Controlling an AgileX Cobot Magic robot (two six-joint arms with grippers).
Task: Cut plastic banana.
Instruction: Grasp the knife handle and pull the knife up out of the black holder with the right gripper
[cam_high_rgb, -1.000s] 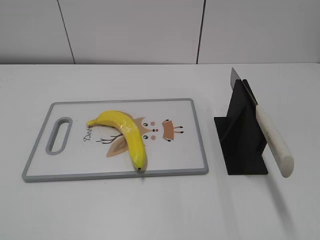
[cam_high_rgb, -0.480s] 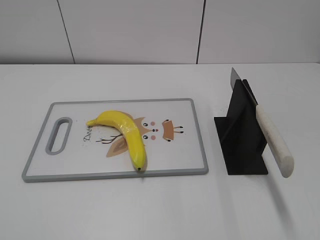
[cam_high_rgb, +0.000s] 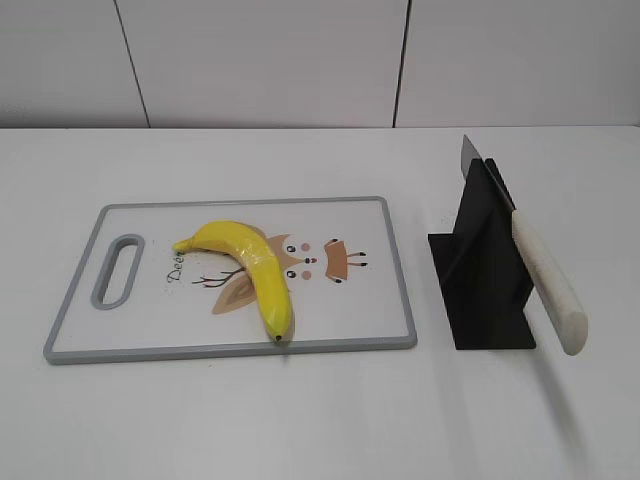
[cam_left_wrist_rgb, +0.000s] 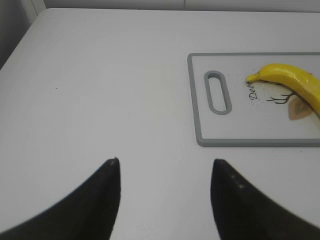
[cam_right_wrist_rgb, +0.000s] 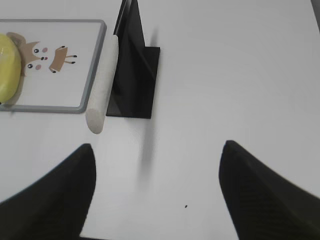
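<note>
The knife's white handle sticks out clear of the black stand, so the robot's open right gripper should go on moving in until its fingers are on both sides of the handle's middle.
The plastic banana is glossy yellow and lies on the cutting board, its dark tip at the board's front edge. It also shows in the left wrist view and partly in the right wrist view. A knife with a white handle rests slanted in a black stand, blade up at the back. The handle shows in the right wrist view too. My left gripper is open and empty over bare table, left of the board. My right gripper is open and empty, in front of the stand. Neither gripper shows in the exterior view.
The board has a grey rim, a handle slot at its left end and a cartoon print. The black stand sits just right of the board. The table is white, with a white panelled wall behind.
</note>
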